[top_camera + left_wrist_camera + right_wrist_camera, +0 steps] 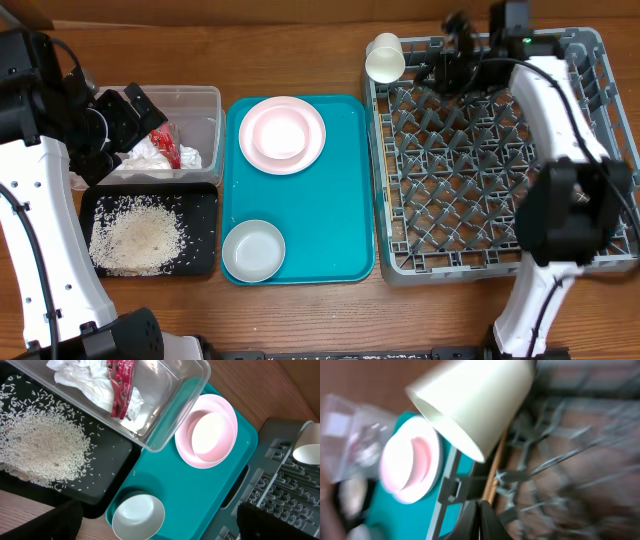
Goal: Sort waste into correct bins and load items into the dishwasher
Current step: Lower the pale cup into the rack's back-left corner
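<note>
The white cup is lying tilted over the grey dish rack's corner (384, 60). Next, my right gripper goes back and sets the cup with its opening down inside the dish rack (396, 94).
The white cup (385, 58) lies tilted on the far left corner of the grey dish rack (480, 200); it fills the top of the right wrist view (475, 400). My right gripper (440, 72) (480, 515) is shut and empty just right of the cup. My left gripper (128, 112) (160, 510) is open and empty above the clear tub (200, 100), which holds the white napkin (150, 152) and red wrapper (165, 143). Rice (135, 238) lies in the black tray (205, 200). One bowl (280, 133) sits on the pink plate (315, 135). Another bowl (253, 250) stands apart.
The plate and both bowls rest on a teal tray (330, 220) between the bins and the rack. The rack's upright pegs cover its base. Bare wooden table (300, 320) runs along the front.
</note>
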Available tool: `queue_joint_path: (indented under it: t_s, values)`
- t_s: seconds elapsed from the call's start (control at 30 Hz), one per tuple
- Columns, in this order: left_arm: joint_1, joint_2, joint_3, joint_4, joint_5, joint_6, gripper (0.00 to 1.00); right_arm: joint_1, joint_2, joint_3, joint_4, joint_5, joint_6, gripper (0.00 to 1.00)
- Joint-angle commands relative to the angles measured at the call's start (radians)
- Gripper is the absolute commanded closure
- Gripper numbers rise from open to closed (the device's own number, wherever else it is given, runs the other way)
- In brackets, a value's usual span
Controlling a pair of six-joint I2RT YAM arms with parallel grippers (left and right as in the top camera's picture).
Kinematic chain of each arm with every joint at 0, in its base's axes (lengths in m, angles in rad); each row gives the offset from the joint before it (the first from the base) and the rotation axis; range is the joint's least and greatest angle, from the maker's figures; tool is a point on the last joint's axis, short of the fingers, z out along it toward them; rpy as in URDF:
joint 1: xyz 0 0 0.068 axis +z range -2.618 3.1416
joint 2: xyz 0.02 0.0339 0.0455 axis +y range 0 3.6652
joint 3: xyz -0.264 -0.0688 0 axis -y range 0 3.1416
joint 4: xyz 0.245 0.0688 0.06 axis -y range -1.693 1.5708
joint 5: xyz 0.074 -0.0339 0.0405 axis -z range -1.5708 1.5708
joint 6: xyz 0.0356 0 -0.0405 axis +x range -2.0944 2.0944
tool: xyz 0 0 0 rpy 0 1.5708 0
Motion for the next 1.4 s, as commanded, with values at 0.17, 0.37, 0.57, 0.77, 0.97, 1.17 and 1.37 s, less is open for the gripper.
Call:
queue_joint_path:
  t_s: [0.17,0.37,0.57,0.77,0.97,1.17,1.37]
  values:
    - [0.004,-0.001,0.013,0.002,0.007,0.018,0.0,0.206,-0.17,0.021,0.164,0.428,-0.145,0.96]
    - [0.004,-0.001,0.013,0.002,0.007,0.018,0.0,0.289,-0.094,0.021,0.339,0.515,-0.195,0.96]
    - [0.004,-0.001,0.013,0.002,0.007,0.018,0.0,0.295,0.003,0.021,0.496,0.515,-0.195,0.96]
    - [0.002,-0.001,0.013,0.002,0.007,0.018,0.0,0.294,0.058,0.021,0.523,0.515,-0.191,0.96]
    - [0.002,-0.001,0.013,0.002,0.007,0.018,0.0,0.293,0.061,0.021,0.468,0.572,-0.161,0.96]
    - [-0.002,-0.001,0.013,0.002,0.007,0.018,0.0,0.276,0.061,0.021,0.373,0.598,-0.161,0.96]
    - [-0.002,-0.001,0.013,0.002,0.007,0.018,0.0,0.263,0.061,0.021,0.318,0.598,-0.161,0.96]
